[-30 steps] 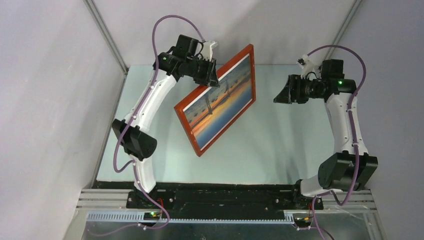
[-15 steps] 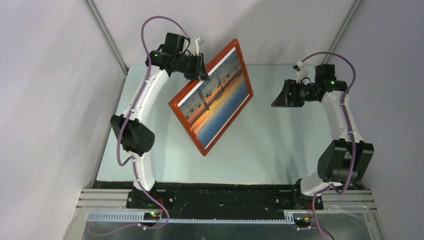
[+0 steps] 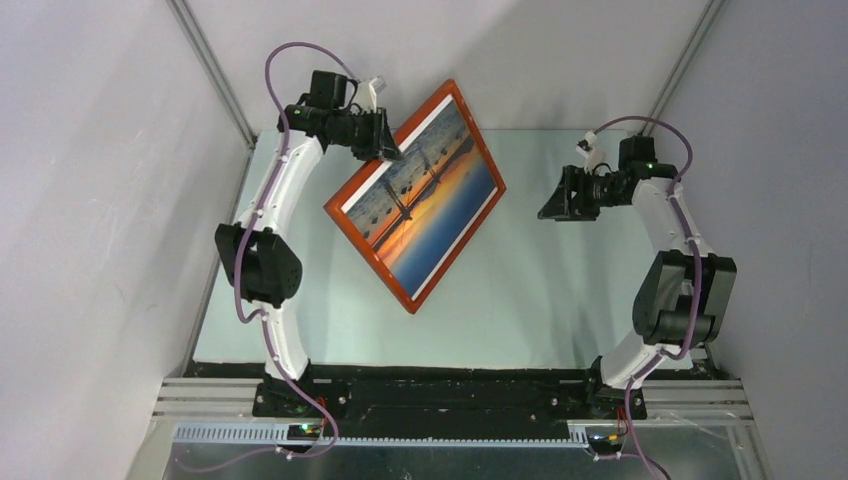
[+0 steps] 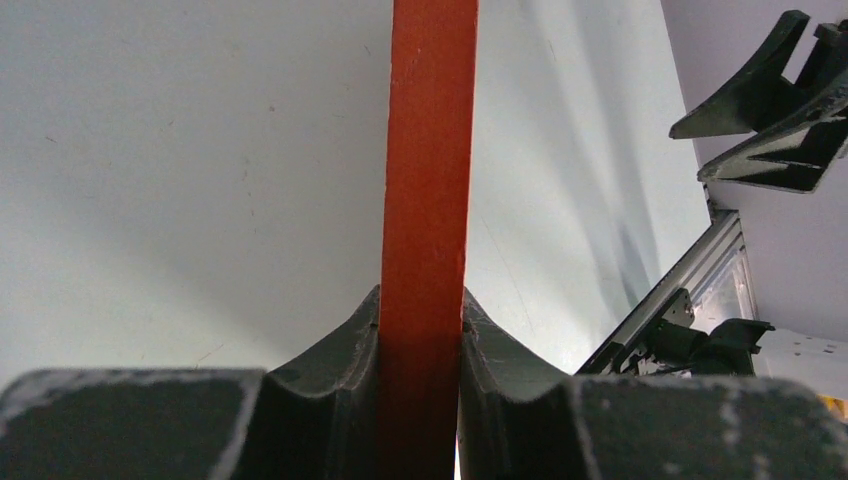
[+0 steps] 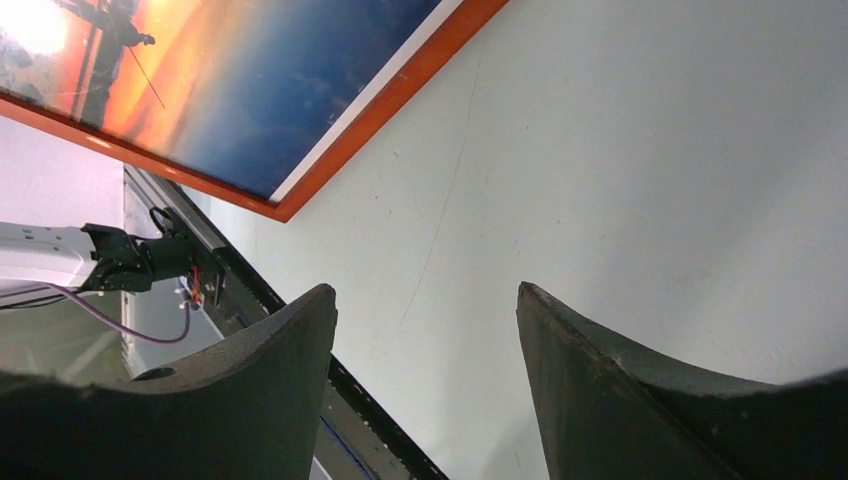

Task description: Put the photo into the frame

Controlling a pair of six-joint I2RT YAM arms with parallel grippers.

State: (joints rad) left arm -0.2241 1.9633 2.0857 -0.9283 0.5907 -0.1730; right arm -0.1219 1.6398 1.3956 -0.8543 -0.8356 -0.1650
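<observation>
I should continue to lower the frame with my left gripper for a moment, and then let go while the held side is still above the table, because the sunset photo faces up inside the frame over clear table.
The orange-brown frame is held up off the table, tilted, its front facing the top camera. The sunset photo shows inside it, behind the pane. My left gripper is shut on the frame's upper left edge; in the left wrist view the frame's edge runs up between my fingers. My right gripper is open and empty, in the air to the right of the frame, apart from it. In the right wrist view the frame's corner and photo lie at upper left.
The pale table lies below the frame. Grey walls stand close on the left, right and back. A black rail with the arm bases runs along the near edge. No backing board shows.
My left arm has pulled the frame left and back, tipping its face more toward the camera. My right gripper has drifted slightly left and down, still open.
</observation>
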